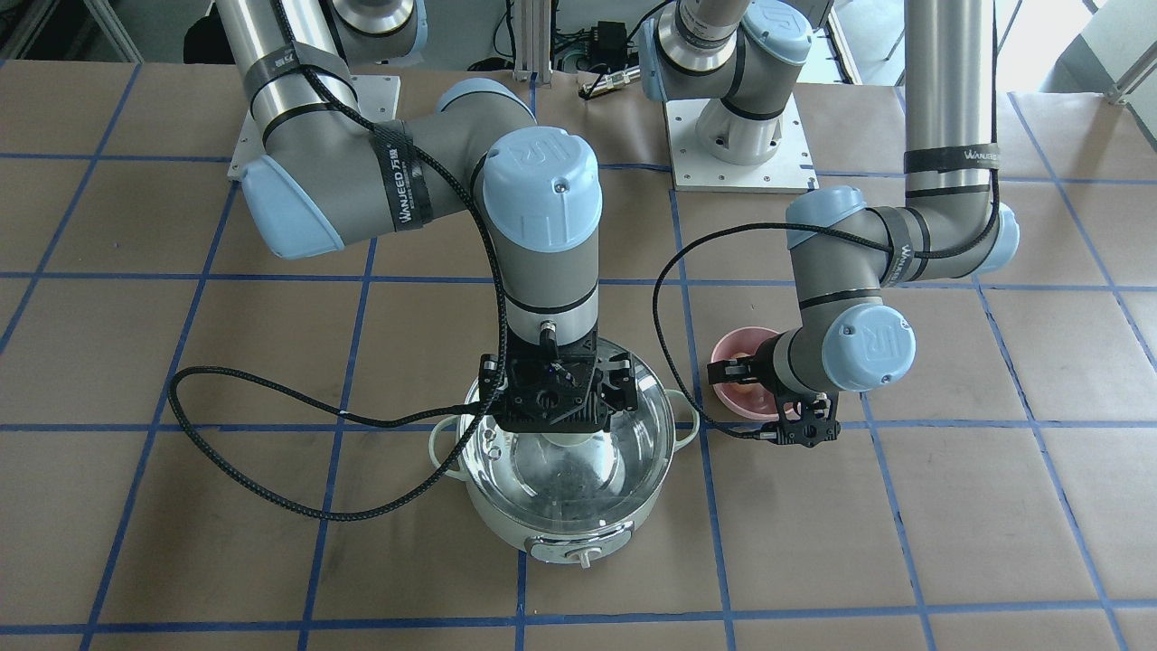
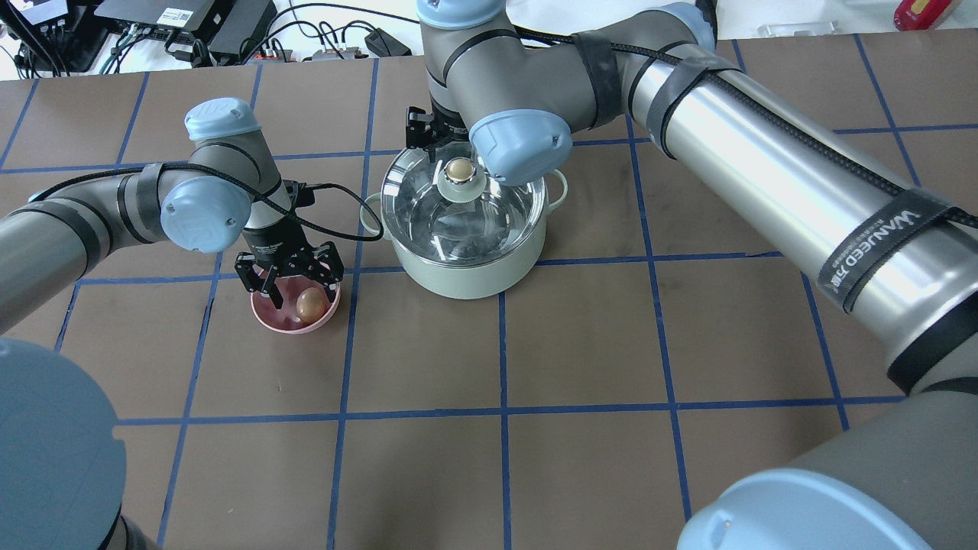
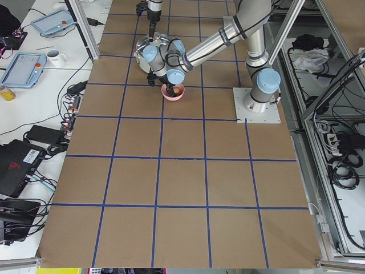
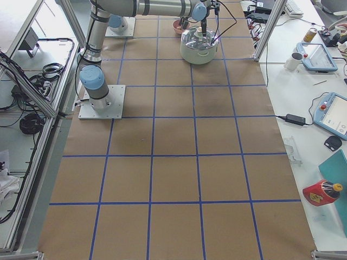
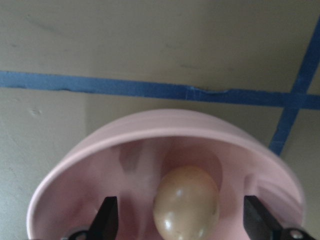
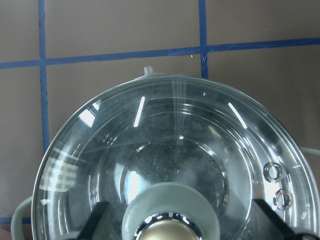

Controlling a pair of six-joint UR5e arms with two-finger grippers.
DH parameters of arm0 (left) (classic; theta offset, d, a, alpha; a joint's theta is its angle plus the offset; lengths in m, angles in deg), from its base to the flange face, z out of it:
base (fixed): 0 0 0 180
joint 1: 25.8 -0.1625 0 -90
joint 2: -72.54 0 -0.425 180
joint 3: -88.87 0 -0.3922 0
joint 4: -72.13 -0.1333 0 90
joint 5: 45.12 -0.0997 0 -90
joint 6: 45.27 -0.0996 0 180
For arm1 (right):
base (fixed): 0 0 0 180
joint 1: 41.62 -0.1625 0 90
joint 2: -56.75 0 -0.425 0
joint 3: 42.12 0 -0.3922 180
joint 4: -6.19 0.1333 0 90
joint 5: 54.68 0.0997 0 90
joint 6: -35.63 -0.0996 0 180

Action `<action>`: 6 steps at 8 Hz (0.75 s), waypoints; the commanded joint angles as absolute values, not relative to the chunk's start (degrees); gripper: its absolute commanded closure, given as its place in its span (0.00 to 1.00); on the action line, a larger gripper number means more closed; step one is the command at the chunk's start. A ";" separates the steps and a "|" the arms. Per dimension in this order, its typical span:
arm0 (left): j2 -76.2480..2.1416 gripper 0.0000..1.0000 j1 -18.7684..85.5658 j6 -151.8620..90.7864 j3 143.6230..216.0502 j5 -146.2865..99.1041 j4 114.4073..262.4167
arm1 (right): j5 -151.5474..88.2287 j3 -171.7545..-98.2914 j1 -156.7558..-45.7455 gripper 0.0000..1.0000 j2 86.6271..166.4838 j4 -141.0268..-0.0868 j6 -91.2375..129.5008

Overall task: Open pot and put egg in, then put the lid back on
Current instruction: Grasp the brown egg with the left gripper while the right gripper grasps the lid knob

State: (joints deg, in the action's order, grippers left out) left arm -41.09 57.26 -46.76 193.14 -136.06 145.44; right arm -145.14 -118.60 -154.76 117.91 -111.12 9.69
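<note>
My right gripper should take the glass lid's knob and move the glass lid aside before my left gripper brings the egg, because the glass lid is covering the pot.
The mint-green pot (image 2: 466,271) stands mid-table with the glass lid (image 2: 458,218) seated on it. The lid's beige-topped knob (image 2: 458,171) shows at its centre. My right gripper (image 6: 182,225) hangs open just above the lid, one finger on each side of the knob, not touching it; it also shows in the front view (image 1: 565,425). The egg (image 2: 309,304) lies in a pink bowl (image 2: 263,317) to the pot's left. My left gripper (image 5: 182,220) is open and lowered into the bowl, its fingers (image 5: 106,216) either side of the egg (image 5: 186,202) with gaps.
The pot's control knob (image 1: 583,553) faces away from the robot. A black cable (image 1: 271,398) from the right wrist loops over the table beside the pot. The brown table top is marked with a grid of blue tape.
</note>
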 commanded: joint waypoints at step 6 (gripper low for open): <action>-41.37 0.72 57.26 -46.76 192.32 -135.74 145.43 | -146.00 -119.20 -156.67 0.02 117.57 -109.30 10.84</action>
